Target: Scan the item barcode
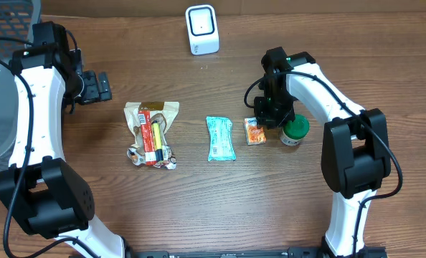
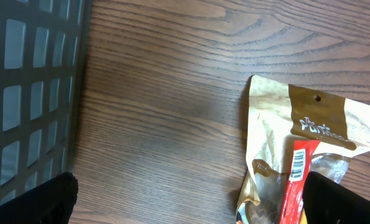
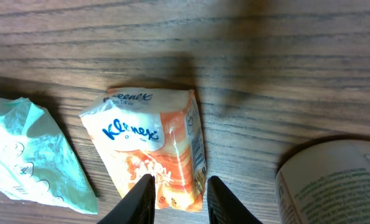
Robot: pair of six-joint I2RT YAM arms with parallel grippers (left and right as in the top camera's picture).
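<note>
The tissue pack is lying with its logo side [image 3: 132, 132] up and its barcode hidden, so my right gripper needs to pinch the pack's orange edge [image 3: 188, 165] and flip the pack over.
A small orange and white Kleenex tissue pack [image 3: 151, 143] lies flat on the wooden table, right of centre [image 1: 254, 131]. My right gripper [image 3: 179, 190] hangs straight over its near end. Its fingers stand a little apart: the left fingertip is over the pack's face, the right one beside its right edge, and neither pinches it. From overhead the right gripper [image 1: 269, 120] covers the pack's right side. The white barcode scanner [image 1: 201, 29] stands at the back centre. My left gripper [image 1: 102, 86] is wide open and empty over bare wood [image 2: 191, 208], far left.
A green-lidded bottle [image 1: 294, 131] stands just right of the tissue pack [image 3: 334, 180]. A teal wipes packet [image 1: 220, 137] lies to its left. A tan snack bag with a red bar [image 1: 151, 132] lies left of centre. A dark mesh basket [image 1: 5, 72] fills the far left.
</note>
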